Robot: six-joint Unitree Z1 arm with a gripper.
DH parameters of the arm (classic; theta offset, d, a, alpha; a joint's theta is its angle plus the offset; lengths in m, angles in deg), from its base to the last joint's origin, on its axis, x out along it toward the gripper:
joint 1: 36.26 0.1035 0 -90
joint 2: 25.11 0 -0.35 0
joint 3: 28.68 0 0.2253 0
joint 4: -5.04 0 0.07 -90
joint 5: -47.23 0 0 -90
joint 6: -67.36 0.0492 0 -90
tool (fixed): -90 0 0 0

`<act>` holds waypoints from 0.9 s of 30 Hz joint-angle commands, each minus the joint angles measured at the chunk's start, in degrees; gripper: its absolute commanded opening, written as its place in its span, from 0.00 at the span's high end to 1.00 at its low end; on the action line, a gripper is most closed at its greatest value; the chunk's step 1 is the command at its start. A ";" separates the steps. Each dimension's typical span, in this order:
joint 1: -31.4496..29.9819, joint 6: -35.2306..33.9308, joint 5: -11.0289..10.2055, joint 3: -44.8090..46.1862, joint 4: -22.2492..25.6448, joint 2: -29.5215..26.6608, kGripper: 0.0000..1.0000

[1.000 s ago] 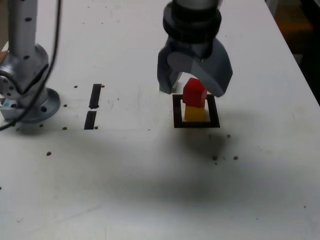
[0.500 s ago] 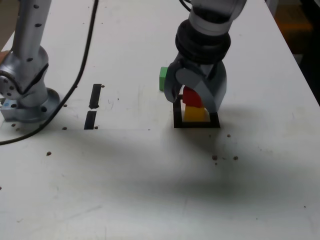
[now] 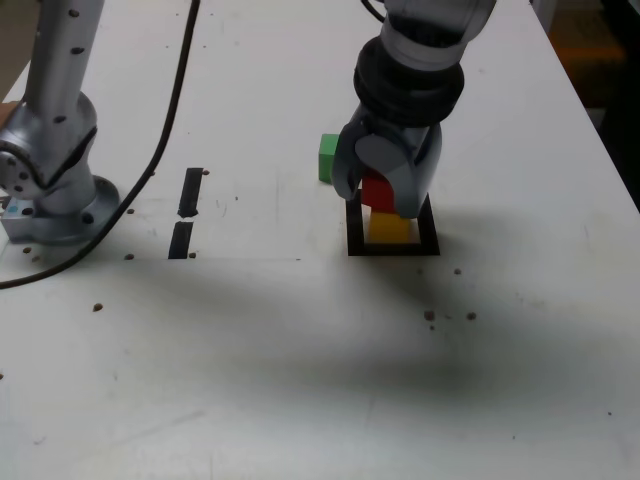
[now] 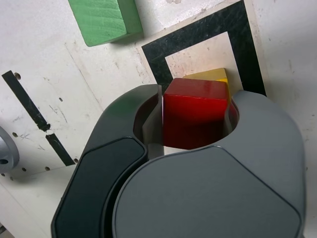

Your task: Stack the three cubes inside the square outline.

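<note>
The yellow cube takes up the outline (image 3: 390, 229) beneath the red cube, so the robot's gripper should first push the yellow cube toward the tape strips (image 3: 187, 212) and then set the red cube inside.
The red cube (image 3: 378, 190) (image 4: 195, 106) sits on top of the yellow cube (image 3: 390, 228) (image 4: 215, 77), which stands inside the square outline (image 3: 355, 245) (image 4: 198, 34). My gripper (image 3: 381, 197) (image 4: 195, 121) reaches down over this stack, its jaws pressed against two opposite sides of the red cube. The green cube (image 3: 327, 157) (image 4: 104, 20) rests on the table just outside the outline, behind it and toward the exterior view's left, close beside the gripper.
The arm's base (image 3: 50, 190) stands at the exterior view's left with a black cable running from it. Two short black tape strips (image 3: 186, 212) (image 4: 22, 94) lie between the base and the outline. The table's edge runs along the exterior view's right.
The gripper came down around the red cube and its jaws closed from wide open onto the cube's sides. The green cube, hidden before, now shows.
</note>
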 commanded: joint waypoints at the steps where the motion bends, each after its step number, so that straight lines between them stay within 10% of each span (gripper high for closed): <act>1: 0.09 -0.49 -0.16 0.22 0.03 -0.31 0.83; 14: -1.21 -6.17 -1.16 -15.96 8.56 -1.24 0.84; 27: -1.86 -11.69 -0.27 -12.60 -7.12 5.70 0.84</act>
